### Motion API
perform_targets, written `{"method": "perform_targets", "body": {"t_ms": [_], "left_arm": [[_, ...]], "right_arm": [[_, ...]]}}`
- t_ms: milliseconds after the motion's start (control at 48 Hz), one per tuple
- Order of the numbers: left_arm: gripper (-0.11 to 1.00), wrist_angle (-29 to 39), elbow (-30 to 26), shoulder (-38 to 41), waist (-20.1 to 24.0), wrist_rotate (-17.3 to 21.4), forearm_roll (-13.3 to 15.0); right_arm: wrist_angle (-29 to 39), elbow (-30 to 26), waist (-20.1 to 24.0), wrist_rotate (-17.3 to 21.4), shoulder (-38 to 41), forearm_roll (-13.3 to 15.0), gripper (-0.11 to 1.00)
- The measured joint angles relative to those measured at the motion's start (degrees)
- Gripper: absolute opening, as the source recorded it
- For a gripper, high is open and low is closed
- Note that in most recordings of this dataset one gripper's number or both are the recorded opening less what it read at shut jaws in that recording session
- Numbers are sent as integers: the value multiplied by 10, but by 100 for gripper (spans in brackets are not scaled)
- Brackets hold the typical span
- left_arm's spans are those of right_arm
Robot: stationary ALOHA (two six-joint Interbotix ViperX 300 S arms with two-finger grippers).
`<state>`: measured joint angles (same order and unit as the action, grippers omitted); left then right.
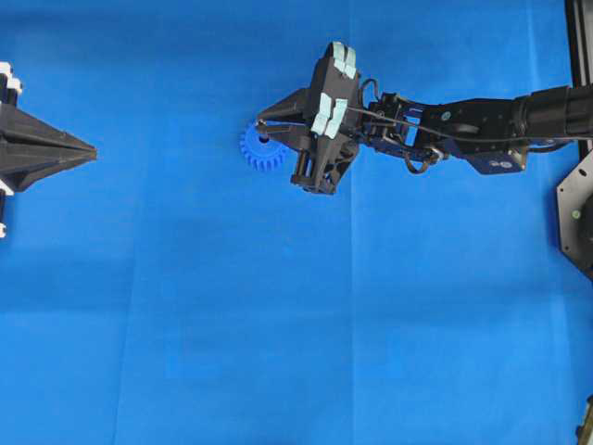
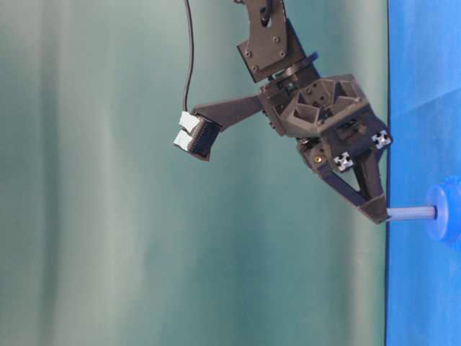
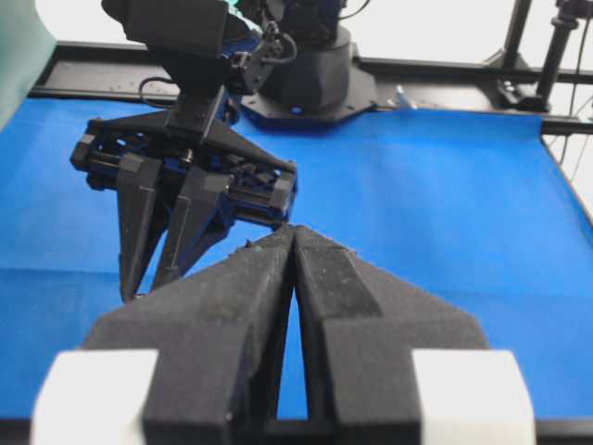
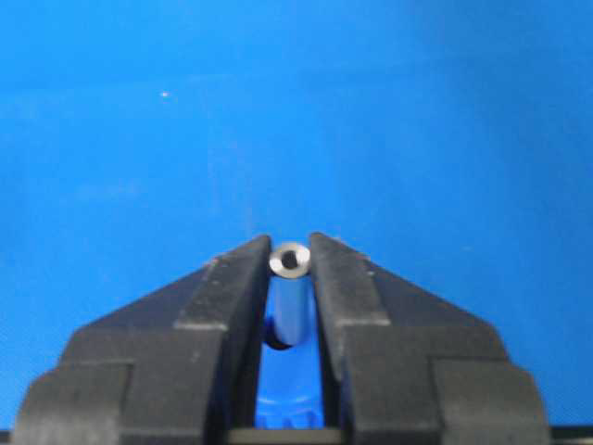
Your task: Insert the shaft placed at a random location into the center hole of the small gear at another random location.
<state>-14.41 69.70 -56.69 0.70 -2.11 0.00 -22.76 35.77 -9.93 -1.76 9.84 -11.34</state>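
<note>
Next, I move my right gripper back over the hole's dark opening (image 4: 275,337) before I press down, because the shaft's foot (image 4: 292,332) is off to one side of the small gear's center hole.
The small gear (image 1: 259,156) lies flat on the blue mat, left of centre. My right gripper (image 1: 262,123) hovers over it, shut on the shaft (image 4: 290,260), a small silver pin pinched near its top between the fingertips. The shaft (image 2: 412,213) stands perpendicular to the mat, its lower end at the gear's hub (image 2: 446,213). In the right wrist view a dark rim of the center hole (image 4: 278,345) shows around the shaft's foot, with gear teeth (image 4: 287,415) below. My left gripper (image 1: 91,151) rests far left, shut and empty (image 3: 294,232).
The blue mat (image 1: 278,324) covers the whole table. The right arm (image 1: 463,125) reaches in from the right edge. Its black base (image 3: 306,79) and a black frame rail (image 3: 463,69) stand at the far edge in the left wrist view.
</note>
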Motion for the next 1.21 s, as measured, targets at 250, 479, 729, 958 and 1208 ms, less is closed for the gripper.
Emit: {"method": "perform_targets", "body": {"t_ms": [250,479,729,958,1208], "left_arm": [[0,0,0,0,-1,0,-1],[0,0,0,0,-1,0,-1],[0,0,0,0,0,0,-1],[0,0,0,0,1,0,0],[0,1,0,0,3,0,-1]], "right_arm": [[1,0,0,-4,-13,1,4],[11,0,-1,-4,-62,1,4],[20,0,-1,-4,-67,1,4],[20,0,0,0,-44,1,4],[9,0,4,2,0,-9,4]]}}
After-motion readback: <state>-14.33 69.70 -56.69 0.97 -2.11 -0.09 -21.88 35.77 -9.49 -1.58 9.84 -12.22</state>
